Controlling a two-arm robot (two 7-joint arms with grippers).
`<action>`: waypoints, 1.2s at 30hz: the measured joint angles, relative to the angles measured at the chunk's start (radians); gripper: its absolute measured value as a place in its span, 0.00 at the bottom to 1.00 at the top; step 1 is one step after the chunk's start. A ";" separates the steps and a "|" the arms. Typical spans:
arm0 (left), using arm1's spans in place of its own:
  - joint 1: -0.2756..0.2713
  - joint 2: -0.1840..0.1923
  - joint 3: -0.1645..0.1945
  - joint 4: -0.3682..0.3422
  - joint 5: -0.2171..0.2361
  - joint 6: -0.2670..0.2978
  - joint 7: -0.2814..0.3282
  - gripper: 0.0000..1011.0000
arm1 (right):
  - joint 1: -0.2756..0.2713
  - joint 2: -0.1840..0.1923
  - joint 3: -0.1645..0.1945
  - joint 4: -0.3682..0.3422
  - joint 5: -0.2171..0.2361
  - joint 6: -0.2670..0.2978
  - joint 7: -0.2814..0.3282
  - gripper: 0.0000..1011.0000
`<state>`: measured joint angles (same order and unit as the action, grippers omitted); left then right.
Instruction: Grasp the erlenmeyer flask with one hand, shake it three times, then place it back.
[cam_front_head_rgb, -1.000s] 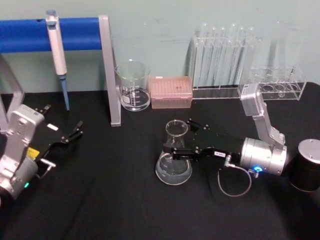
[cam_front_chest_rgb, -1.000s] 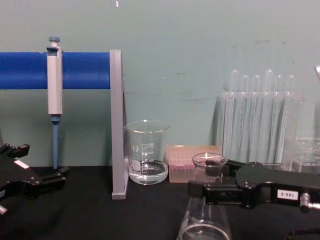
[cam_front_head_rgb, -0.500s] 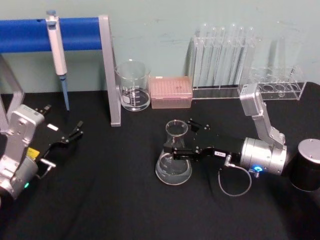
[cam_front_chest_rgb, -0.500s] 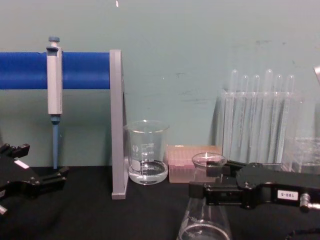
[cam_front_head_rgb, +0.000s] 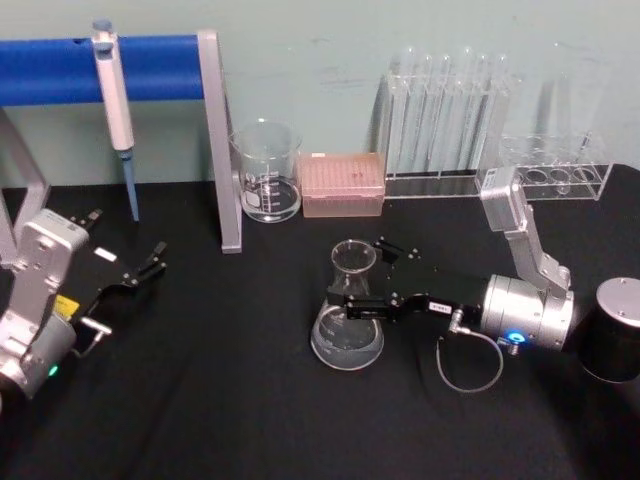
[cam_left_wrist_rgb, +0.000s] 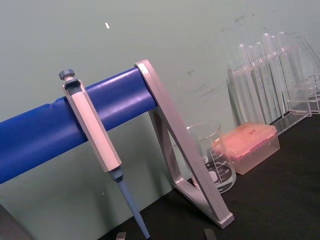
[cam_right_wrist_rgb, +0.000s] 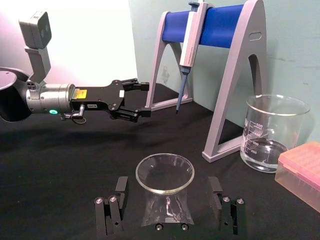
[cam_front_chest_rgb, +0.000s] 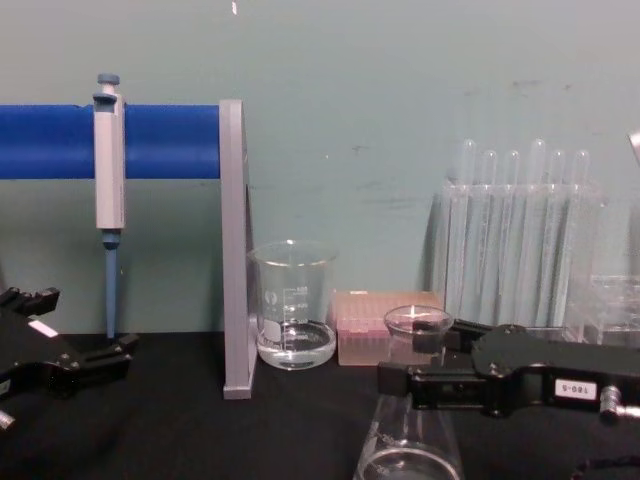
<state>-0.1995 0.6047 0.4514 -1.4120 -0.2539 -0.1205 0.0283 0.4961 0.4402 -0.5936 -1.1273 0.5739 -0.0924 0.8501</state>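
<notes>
My gripper will shake the erlenmeyer flask (cam_front_chest_rgb: 408, 430), and the liquid will tilt and stay in the flask's wide base, because the liquid's surface (cam_front_chest_rgb: 409, 463) is low below the flask's neck.
The clear erlenmeyer flask (cam_front_head_rgb: 347, 335) stands upright on the black table, with a little liquid in its wide base (cam_front_chest_rgb: 410, 455). My right gripper (cam_front_head_rgb: 352, 288) reaches in from the right at neck height, open. One finger is on each side of the neck. In the right wrist view the fingers (cam_right_wrist_rgb: 119, 189) stand a little apart from the glass (cam_right_wrist_rgb: 165, 200), and the flask's rim sits between them. The chest view shows the same gripper (cam_front_chest_rgb: 415, 355) level with the neck. My left gripper (cam_front_head_rgb: 140, 275) rests open at the far left, away from the flask.
A blue-barred grey stand (cam_front_head_rgb: 215, 140) holds a pipette (cam_front_head_rgb: 115, 100) at the back left. Beside it are a glass beaker (cam_front_head_rgb: 266, 175), a pink tip box (cam_front_head_rgb: 342, 183) and racks of test tubes (cam_front_head_rgb: 445, 110). A black cylinder (cam_front_head_rgb: 610, 340) sits at the right edge.
</notes>
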 joint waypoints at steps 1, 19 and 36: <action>0.000 0.000 0.000 0.000 0.000 0.000 0.000 0.99 | 0.000 0.000 0.000 0.000 0.000 0.000 0.000 0.99; 0.000 0.000 0.000 0.000 0.000 0.000 0.000 0.99 | -0.001 0.000 0.001 0.000 0.001 -0.001 0.001 0.79; 0.000 0.000 0.000 0.000 0.000 0.000 0.000 0.99 | -0.001 0.000 0.001 0.000 0.001 -0.001 0.001 0.45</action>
<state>-0.1995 0.6047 0.4514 -1.4120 -0.2539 -0.1205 0.0283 0.4955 0.4402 -0.5929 -1.1275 0.5745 -0.0929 0.8507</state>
